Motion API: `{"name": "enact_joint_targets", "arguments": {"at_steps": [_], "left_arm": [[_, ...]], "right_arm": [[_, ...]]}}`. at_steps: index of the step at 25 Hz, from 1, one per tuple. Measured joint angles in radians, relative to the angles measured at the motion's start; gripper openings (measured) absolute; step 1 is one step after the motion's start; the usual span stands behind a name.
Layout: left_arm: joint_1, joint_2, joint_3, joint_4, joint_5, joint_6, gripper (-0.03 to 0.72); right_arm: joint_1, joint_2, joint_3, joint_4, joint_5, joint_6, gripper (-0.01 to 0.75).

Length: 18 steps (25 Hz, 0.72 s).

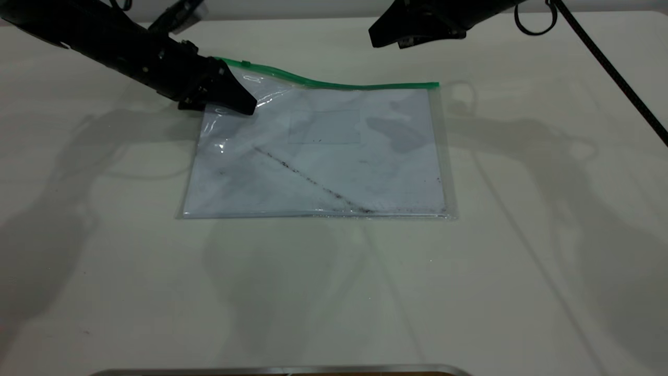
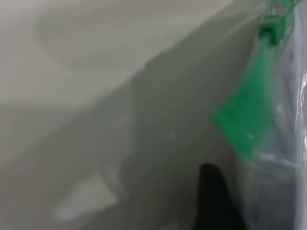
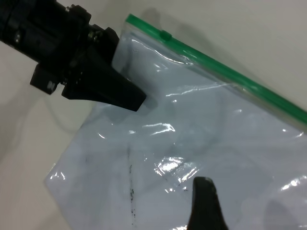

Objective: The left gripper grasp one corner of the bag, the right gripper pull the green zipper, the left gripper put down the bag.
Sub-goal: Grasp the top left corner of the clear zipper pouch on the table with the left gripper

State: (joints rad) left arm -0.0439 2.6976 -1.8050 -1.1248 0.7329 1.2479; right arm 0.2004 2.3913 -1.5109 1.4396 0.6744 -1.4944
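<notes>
The green zipper's slider (image 1: 246, 63) is next to the left gripper and far from the right gripper, so the left gripper should swing the bag (image 1: 319, 160) around before the right gripper pulls.
The bag (image 1: 323, 156) lies flat on the table, a clear pouch with white sheets and a dark diagonal smudge. Its far left corner is lifted. The green zipper (image 1: 334, 83) runs along the far edge and rises toward that corner, with the slider tab (image 1: 245, 63) near the left end. My left gripper (image 1: 235, 102) is shut on the bag's far left corner, just below the zipper; the right wrist view shows it too (image 3: 136, 99). The left wrist view shows the zipper's end (image 2: 242, 122) beside one finger (image 2: 211, 191). My right gripper (image 1: 378, 35) hovers open above the far edge, right of the slider, touching nothing.
The pale table (image 1: 522, 261) surrounds the bag. The right arm's braided cable (image 1: 610, 68) slants across the far right. A metal edge (image 1: 282, 371) runs along the near side.
</notes>
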Motion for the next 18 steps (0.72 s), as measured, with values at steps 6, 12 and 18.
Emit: {"name": "enact_joint_targets", "arguments": {"at_steps": [6,12,18], "left_arm": [[-0.001,0.001,0.0,0.001,0.007,0.123,0.093],[-0.014,-0.012,-0.001,0.003,0.112,0.325,0.053],[-0.071,-0.012,-0.002,0.118,0.318,0.39,0.053]], "right_arm": [[0.0,0.001,-0.043,-0.093,0.137,0.044,0.544],[0.009,0.027,-0.21,-0.246,0.231,0.063,0.515],[0.009,0.127,-0.342,-0.254,0.276,0.139,0.51]]}}
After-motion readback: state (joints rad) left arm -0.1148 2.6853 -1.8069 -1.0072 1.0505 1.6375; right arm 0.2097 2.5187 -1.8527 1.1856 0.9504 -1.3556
